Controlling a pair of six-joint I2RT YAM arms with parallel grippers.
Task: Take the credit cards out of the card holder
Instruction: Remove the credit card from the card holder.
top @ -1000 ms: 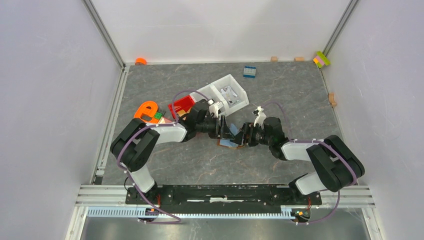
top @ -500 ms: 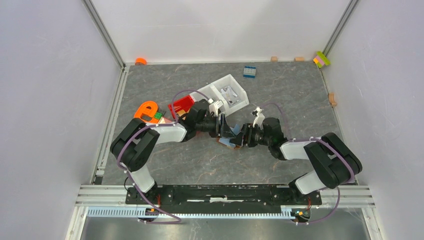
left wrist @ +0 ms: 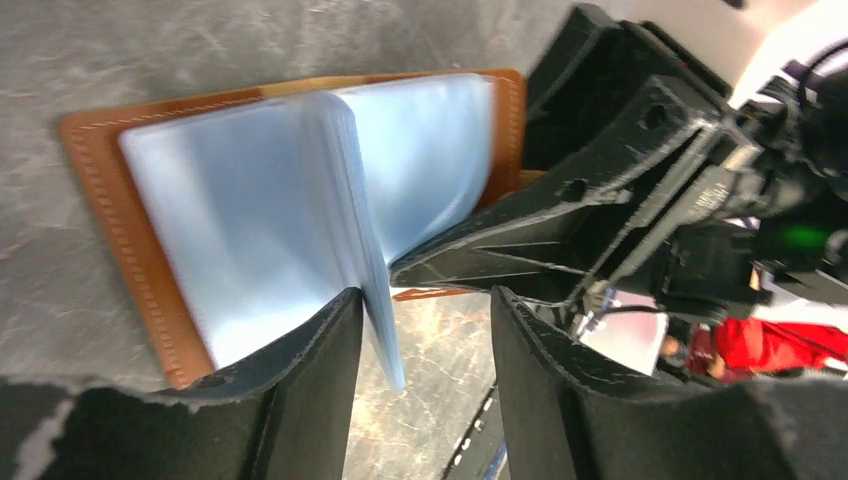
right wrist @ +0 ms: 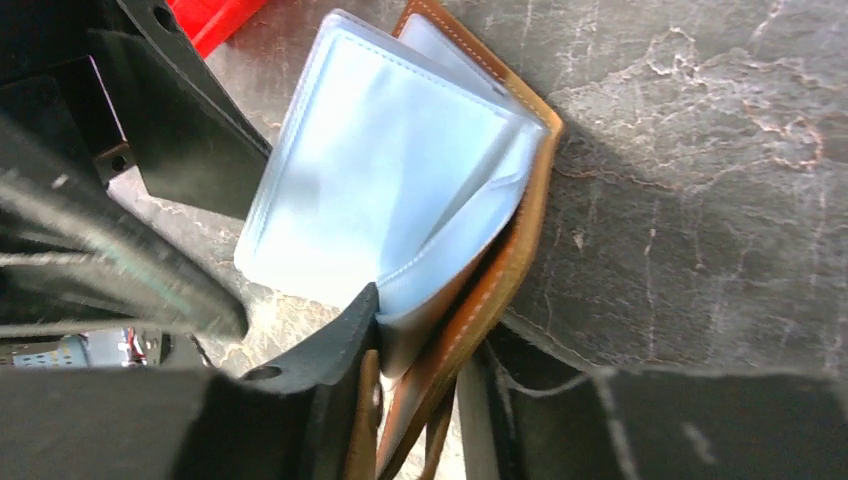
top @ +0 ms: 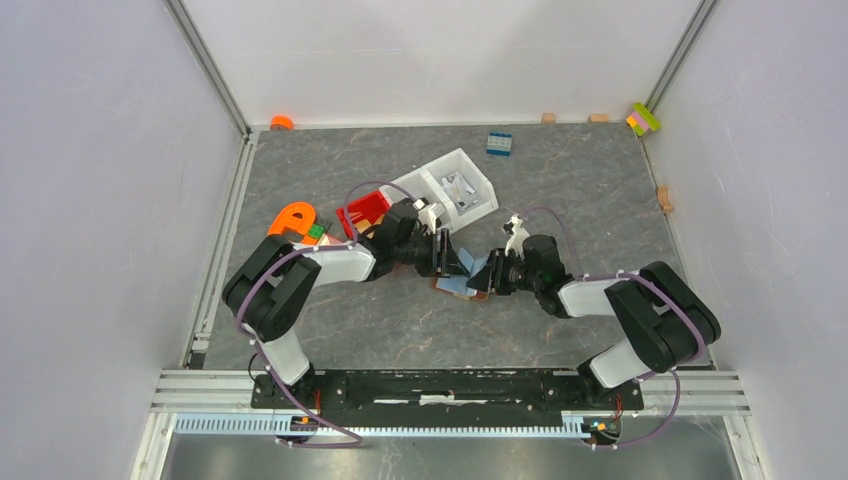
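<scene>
The robot's right gripper is holding the brown cover and blue leaves together [right wrist: 445, 305] and folding them up, so it should open, let the leaves spread flat and go back to the cover's end edge [left wrist: 509, 130].
The brown card holder [top: 450, 285] lies open on the table between both grippers. Pale blue thin leaves [left wrist: 240, 190] fan up from its brown cover [left wrist: 100, 210]; I cannot tell cards from sleeves. An orange-tan card is not clearly seen. My right gripper [right wrist: 425, 335] is shut on the holder's near edge [right wrist: 520, 230], pinching the cover and the blue leaves [right wrist: 380, 170]. My left gripper [left wrist: 425, 300] is open, with one raised blue leaf between its fingers, against the left finger [left wrist: 310, 360]. In the top view the left gripper [top: 452, 260] and right gripper [top: 484, 277] nearly meet.
A red bin [top: 362, 210] and a white bin [top: 455, 188] stand just behind the left gripper. An orange object [top: 292, 220] lies at the left, and a blue brick [top: 499, 142] at the back. Small blocks line the back and right walls.
My right gripper has come down a little, with the holder in it. The left arm has barely moved.
</scene>
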